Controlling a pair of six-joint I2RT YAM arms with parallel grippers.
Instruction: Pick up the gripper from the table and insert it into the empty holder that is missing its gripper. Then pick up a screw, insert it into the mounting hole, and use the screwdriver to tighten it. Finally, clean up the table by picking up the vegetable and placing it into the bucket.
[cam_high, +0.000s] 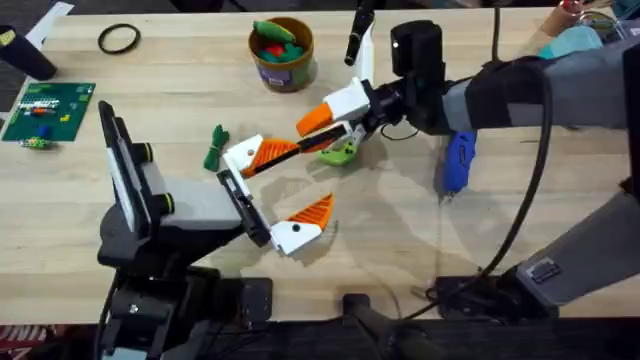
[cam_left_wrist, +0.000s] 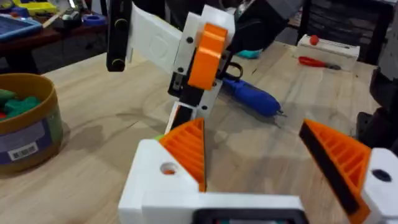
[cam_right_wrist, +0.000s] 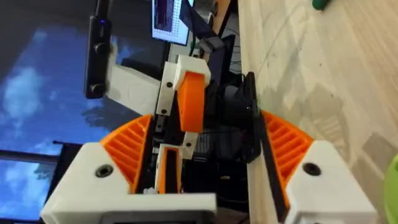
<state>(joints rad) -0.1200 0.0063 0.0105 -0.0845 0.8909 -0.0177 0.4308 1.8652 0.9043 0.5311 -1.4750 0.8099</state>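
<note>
The orange ribbed gripper (cam_high: 268, 154) rests against its white block (cam_high: 242, 153), so the holder will move along with it and keep it seated when I push.
My right gripper (cam_right_wrist: 206, 118) is open, its fingers spread. My left gripper (cam_high: 312, 175) (cam_left_wrist: 252, 124) is open below it, holding nothing. The blue screwdriver (cam_high: 458, 160) (cam_left_wrist: 252, 99) lies to the right. The vegetable (cam_high: 215, 147) lies left. The bucket (cam_high: 285, 78) (cam_left_wrist: 31, 143) holds toys. The screw is out of view.
A lime-green disc (cam_high: 340, 152) lies under my right gripper. A black ring (cam_high: 118, 38) and a green board (cam_high: 48, 110) sit at the far left. The right arm's cable (cam_high: 530, 200) hangs over the right side. Bare wood lies along the front middle.
</note>
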